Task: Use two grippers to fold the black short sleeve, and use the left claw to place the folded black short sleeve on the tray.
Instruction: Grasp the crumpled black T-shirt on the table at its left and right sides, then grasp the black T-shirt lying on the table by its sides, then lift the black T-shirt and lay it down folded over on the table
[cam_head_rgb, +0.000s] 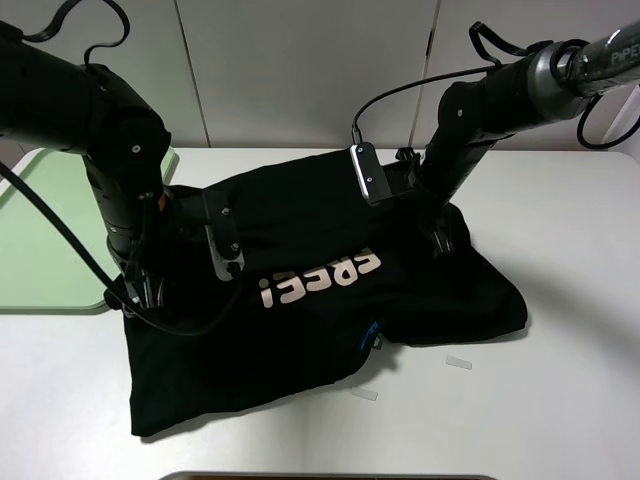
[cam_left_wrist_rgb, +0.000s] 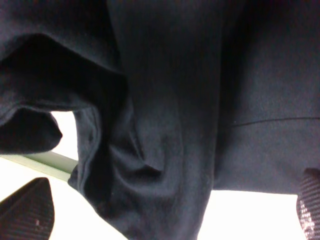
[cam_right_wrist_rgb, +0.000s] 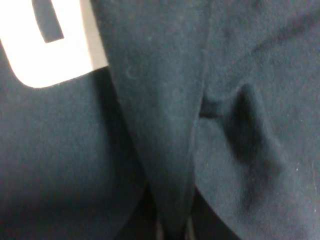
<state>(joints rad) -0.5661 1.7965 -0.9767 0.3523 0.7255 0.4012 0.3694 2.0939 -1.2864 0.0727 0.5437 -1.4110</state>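
Note:
The robot has only its right gripper pinching the black short sleeve, so its left gripper should close on the loose fold of cloth under its open fingers before both grippers raise it.
The black short sleeve lies rumpled on the white table, its pale "FREE!" print upside-down and a blue tag near the front. My left gripper points down at the shirt's left edge; in the left wrist view its fingertips stand wide apart with hanging cloth between them. My right gripper is down on the shirt's right side. In the right wrist view a fold of cloth narrows into the pinch. The green tray lies at the far left.
The white table stretches to the right and front of the shirt. Two small clear scraps lie on it near the shirt's front edge. A pale wall stands behind.

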